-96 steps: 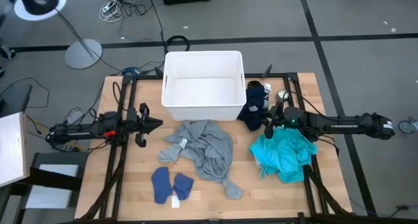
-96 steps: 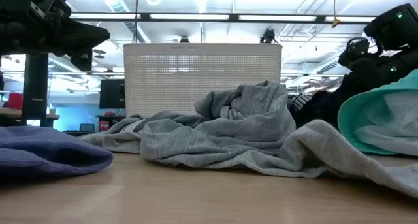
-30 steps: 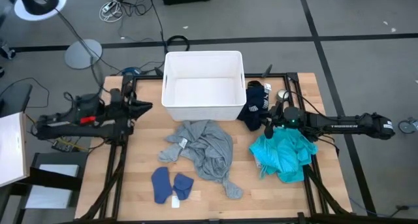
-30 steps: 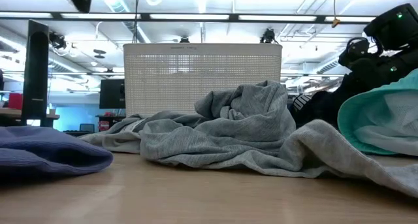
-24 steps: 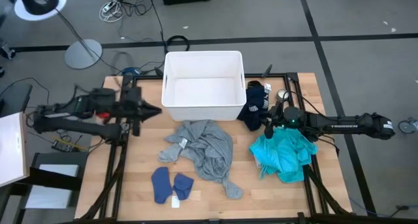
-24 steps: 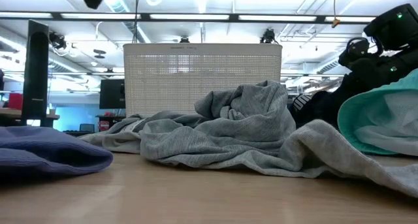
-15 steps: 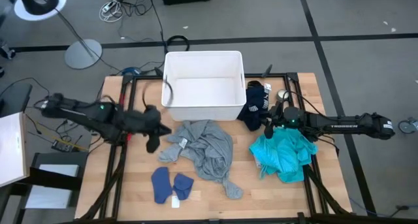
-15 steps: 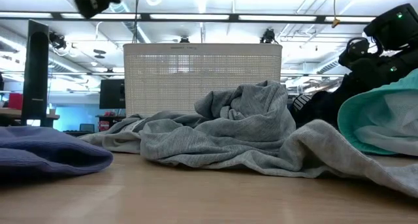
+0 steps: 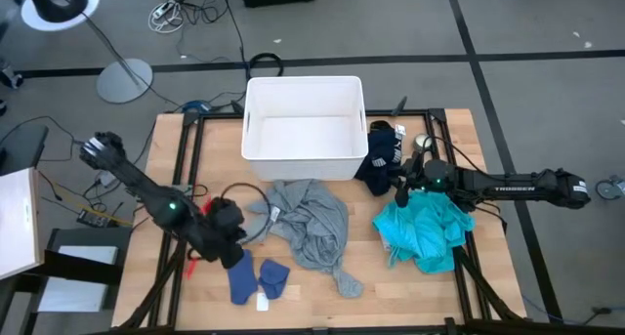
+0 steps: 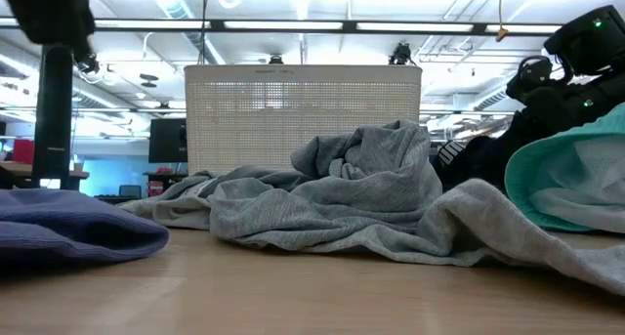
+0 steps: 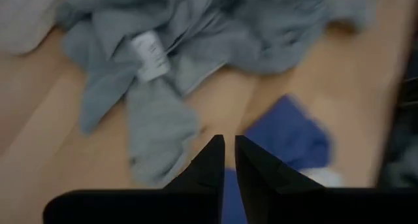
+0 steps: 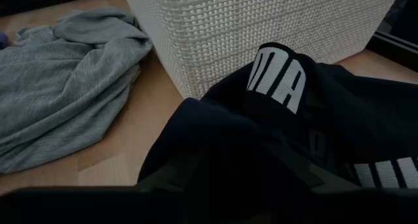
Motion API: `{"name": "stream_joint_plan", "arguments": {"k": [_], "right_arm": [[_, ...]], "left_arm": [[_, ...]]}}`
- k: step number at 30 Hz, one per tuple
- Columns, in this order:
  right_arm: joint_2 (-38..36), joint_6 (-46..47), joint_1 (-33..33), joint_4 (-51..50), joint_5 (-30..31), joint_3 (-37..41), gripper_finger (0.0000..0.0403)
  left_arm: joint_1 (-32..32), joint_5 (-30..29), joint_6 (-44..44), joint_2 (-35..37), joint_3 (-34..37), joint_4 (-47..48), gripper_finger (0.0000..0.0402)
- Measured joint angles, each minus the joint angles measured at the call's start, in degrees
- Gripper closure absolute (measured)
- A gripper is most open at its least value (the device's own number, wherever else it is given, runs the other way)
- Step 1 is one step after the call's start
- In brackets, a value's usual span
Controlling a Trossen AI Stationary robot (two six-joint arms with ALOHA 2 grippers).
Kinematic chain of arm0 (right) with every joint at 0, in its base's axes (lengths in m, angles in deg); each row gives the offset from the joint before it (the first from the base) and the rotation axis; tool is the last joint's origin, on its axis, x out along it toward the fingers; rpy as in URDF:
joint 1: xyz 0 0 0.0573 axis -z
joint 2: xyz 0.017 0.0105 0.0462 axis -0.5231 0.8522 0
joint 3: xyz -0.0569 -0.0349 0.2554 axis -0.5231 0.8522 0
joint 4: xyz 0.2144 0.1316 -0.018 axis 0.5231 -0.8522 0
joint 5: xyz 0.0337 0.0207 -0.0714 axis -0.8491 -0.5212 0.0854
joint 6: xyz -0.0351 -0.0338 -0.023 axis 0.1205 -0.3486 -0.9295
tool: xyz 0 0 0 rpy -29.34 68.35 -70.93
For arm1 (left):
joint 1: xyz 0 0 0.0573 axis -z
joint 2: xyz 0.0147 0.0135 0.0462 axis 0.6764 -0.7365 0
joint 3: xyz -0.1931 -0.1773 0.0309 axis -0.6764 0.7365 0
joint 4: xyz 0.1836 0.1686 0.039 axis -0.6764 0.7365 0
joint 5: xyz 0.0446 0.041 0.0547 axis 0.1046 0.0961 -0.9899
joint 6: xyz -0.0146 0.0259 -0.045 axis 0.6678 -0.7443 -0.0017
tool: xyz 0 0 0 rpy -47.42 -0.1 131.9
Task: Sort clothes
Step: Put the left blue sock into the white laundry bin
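Note:
The grey sock (image 11: 155, 123) will come apart from the grey shirt when I lift it, since a rounded toe (image 11: 157, 168) shows below the white tag.
The grey shirt (image 9: 308, 223) lies crumpled at the table's middle. Two blue socks (image 9: 239, 276) (image 9: 273, 274) lie flat near the front edge. The teal shirt (image 9: 425, 232) lies at the right, and the dark navy garment with white print (image 9: 381, 159) rests against the white bin's right side. My left gripper (image 9: 241, 245) is shut and empty, pointing down above the bare wood between the grey shirt's sleeve (image 11: 157, 126) and a sock (image 11: 287, 136). My right gripper (image 9: 402, 184) hangs low over the navy garment (image 12: 274, 106) and the teal shirt's far edge.
The white plastic bin (image 9: 303, 83) stands at the table's far middle, with nothing in it. A black cable loop (image 9: 244, 200) hangs by my left arm. Bare wood shows at the near left and along the front edge.
My left gripper has swung from beside the table's left edge toward the near edge and the middle, and has tipped to point down over the spot between the grey shirt and the socks. The clothes have stayed where they were.

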Motion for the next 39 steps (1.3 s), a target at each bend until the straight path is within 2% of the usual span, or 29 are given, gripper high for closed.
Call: {"name": "stream_joint_plan", "arguments": {"k": [3, 8, 12, 23, 31, 33, 35, 39], "right_arm": [[0.0, 0.0, 0.0, 0.0, 0.0, 0.0, 0.0273], [0.0, 0.0, 0.0, 0.0, 0.0, 0.0, 0.0273], [0.0, 0.0, 0.0, 0.0, 0.0, 0.0, 0.0273], [0.0, 0.0, 0.0, 0.0, 0.0, 0.0, 0.0273], [0.0, 0.0, 0.0, 0.2, 0.0, 0.0, 0.0273], [0.0, 0.0, 0.0, 0.3, 0.0, 0.0, 0.0273], [0.0, 0.0, 0.0, 0.7, 0.0, 0.0, 0.0273], [0.0, 0.0, 0.0, 0.8, 0.0, 0.0, 0.0273]], "left_arm": [[0.0, -0.1, 2.9, -3.9, 0.0, 2.7, 0.0360], [0.1, 3.2, 5.5, -9.5, 0.0, 2.7, 0.0360], [1.7, 2.8, 9.3, -13.4, 0.0, 2.7, 0.0353], [7.2, 3.5, 20.0, -20.2, 0.1, 1.0, 0.0267], [8.5, 4.9, 21.7, -23.0, 7.4, -11.5, 0.0254], [8.4, 5.2, 22.6, -22.9, 9.2, -14.4, 0.0258], [8.0, 6.5, 22.7, -22.7, 9.7, -14.4, 0.0280], [7.6, 9.8, 19.7, -22.2, 8.2, -11.1, 0.0379]]}}
